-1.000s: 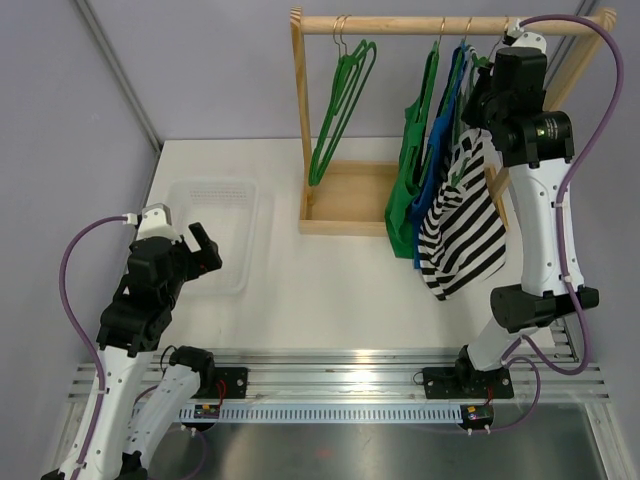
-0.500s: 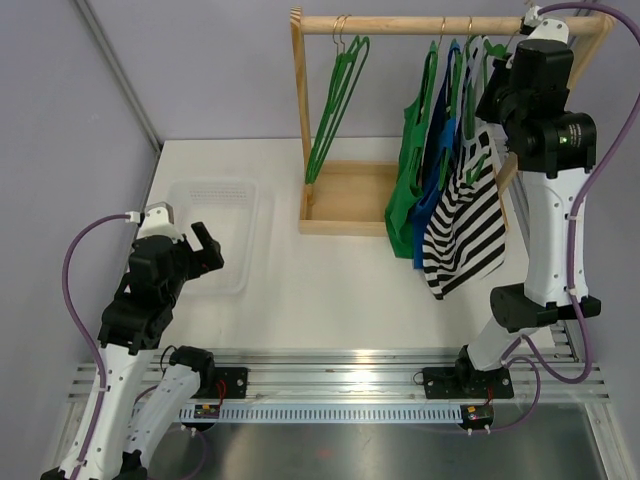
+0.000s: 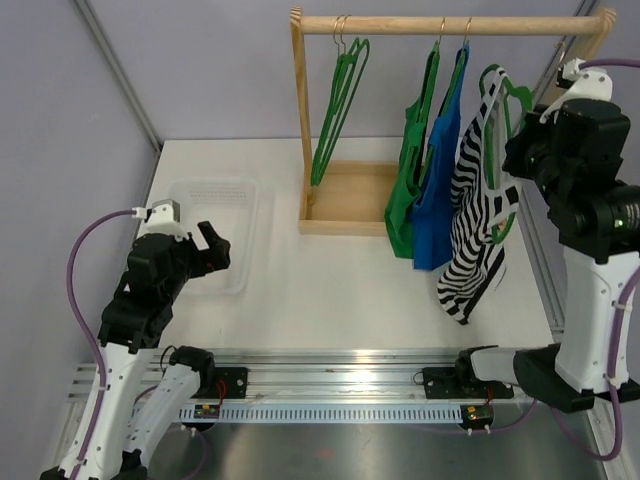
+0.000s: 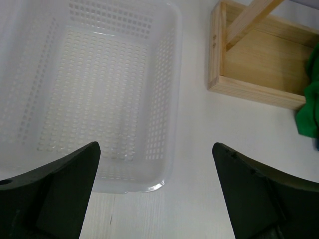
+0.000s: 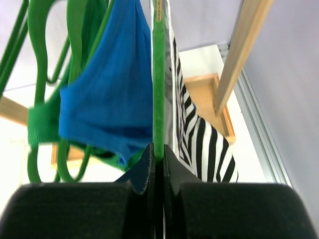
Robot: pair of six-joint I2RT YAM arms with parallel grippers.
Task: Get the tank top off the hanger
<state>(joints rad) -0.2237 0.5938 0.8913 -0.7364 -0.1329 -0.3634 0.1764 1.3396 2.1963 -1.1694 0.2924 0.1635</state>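
Note:
The robot's right gripper is on the green hanger's bar (image 5: 158, 104) and the striped top's strap (image 3: 495, 86) is free, so the left gripper keeps going toward that strap and closes there.
A black-and-white striped tank top (image 3: 478, 215) hangs on a green hanger (image 3: 507, 95) that is off the wooden rail (image 3: 450, 24) and held in the air at the right. My right gripper (image 3: 520, 150) is shut on that hanger; in the right wrist view the jaws pinch the green hanger bar (image 5: 158, 84), with the striped top (image 5: 202, 144) just right of it. My left gripper (image 3: 212, 250) is open and empty, high over the near edge of the white basket (image 3: 215, 230); its fingers (image 4: 55, 189) frame the basket's near right corner.
A green tank top (image 3: 410, 170) and a blue one (image 3: 440, 180) hang on the rail; empty green hangers (image 3: 335, 110) hang at its left. The wooden rack base (image 3: 345, 200) lies behind. The perforated basket (image 4: 99, 89) holds nothing.
My right arm has lifted the hanger with the striped top off the rail and drawn it right and toward the near edge. The left gripper has shifted slightly right.

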